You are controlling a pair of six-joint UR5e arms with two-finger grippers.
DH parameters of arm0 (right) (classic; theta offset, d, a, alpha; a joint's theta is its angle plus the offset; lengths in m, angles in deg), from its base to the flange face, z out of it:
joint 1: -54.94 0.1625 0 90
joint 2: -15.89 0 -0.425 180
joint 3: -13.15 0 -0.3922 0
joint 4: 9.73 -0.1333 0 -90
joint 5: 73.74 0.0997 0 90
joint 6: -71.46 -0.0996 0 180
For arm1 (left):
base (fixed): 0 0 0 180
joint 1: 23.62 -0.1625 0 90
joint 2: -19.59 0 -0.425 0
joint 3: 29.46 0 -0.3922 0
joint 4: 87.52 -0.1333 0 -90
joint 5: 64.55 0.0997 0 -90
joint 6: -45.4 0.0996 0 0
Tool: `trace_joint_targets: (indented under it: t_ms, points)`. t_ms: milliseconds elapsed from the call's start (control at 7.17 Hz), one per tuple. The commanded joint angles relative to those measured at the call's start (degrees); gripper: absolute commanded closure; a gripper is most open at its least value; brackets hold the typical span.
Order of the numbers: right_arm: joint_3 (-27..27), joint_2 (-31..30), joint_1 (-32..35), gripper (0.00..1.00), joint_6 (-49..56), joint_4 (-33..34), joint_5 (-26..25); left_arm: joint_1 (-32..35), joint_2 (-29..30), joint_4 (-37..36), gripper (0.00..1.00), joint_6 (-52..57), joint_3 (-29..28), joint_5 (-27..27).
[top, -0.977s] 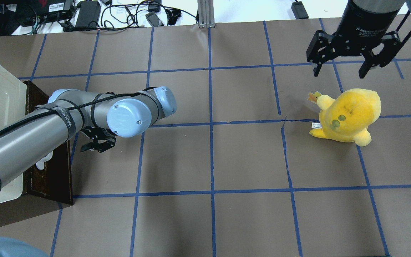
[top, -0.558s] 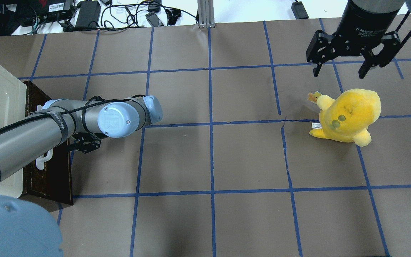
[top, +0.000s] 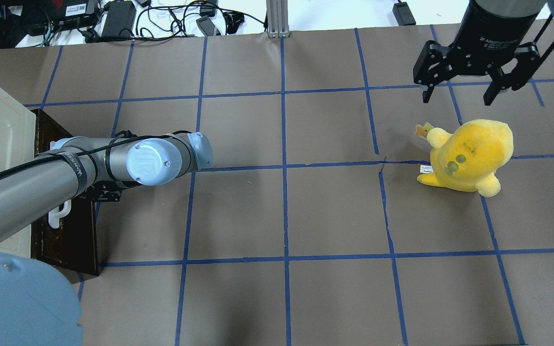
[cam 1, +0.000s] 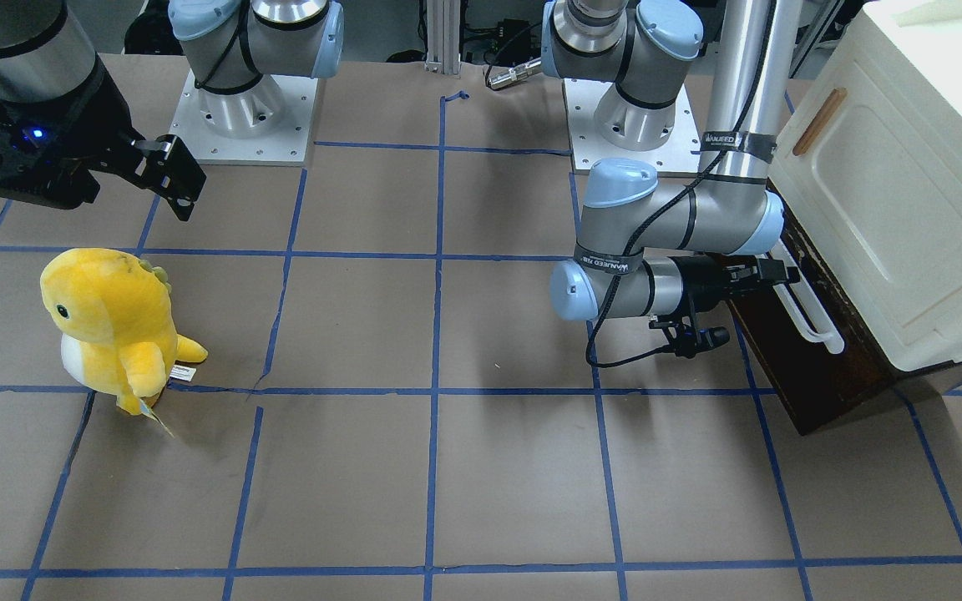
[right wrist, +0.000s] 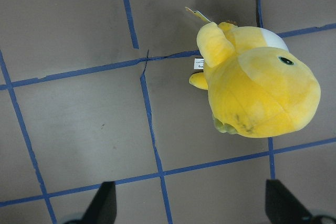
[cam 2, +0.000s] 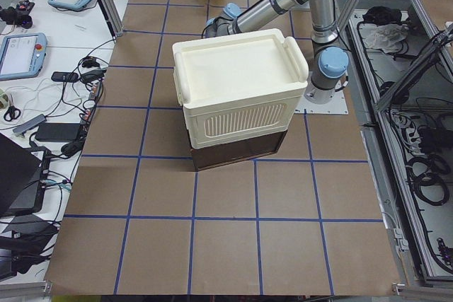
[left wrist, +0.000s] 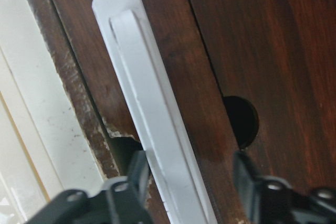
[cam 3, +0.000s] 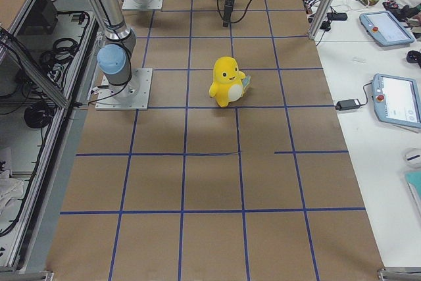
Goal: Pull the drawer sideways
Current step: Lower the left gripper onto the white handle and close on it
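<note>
A straight seam [left wrist: 203, 40] runs between the handle's panel and the panel below. That means only the drawer [left wrist: 170, 45] will slide straight out when I pull the handle.
The drawer's dark brown front panel [cam 1: 815, 376] sits under the cream-white cabinet, with its long white bar handle [cam 1: 811, 321] facing the table. No inner walls show. In the left wrist view the handle [left wrist: 149, 108] runs up the panel [left wrist: 262, 51]. My left gripper [left wrist: 189, 182] is open, one finger on each side of the handle. It also shows in the front view [cam 1: 769, 275], level with the handle, and is mostly hidden under the arm in the overhead view [top: 104, 190]. My right gripper [top: 455, 91] is open and empty, high over the far right of the table.
The cream-white cabinet [cam 1: 890, 192] with a small wooden door handle [cam 1: 819, 121] stands above the drawer at the table's left end. A yellow plush toy [top: 469, 154] stands below the right gripper. Brown paper with a blue tape grid [top: 286, 211] covers the table.
My left arm has swung left toward the drawer front. Its gripper, earlier out over the table beside the panel, is now at the white handle. The right arm has not moved.
</note>
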Motion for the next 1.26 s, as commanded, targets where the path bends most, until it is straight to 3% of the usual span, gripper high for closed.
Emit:
trace_joint_targets:
  t_ms: [0,1116]
  points:
    - [0.0,0.0,-0.03,0.0,0.0,0.0,0.0,0.05,0.15,0.13,0.88,-0.44,-0.19,-0.52]
    - [0.0,0.0,-0.03,0.0,0.0,0.0,0.0,2.76,-0.2,0.92,0.88,0.26,-1.33,-0.52]
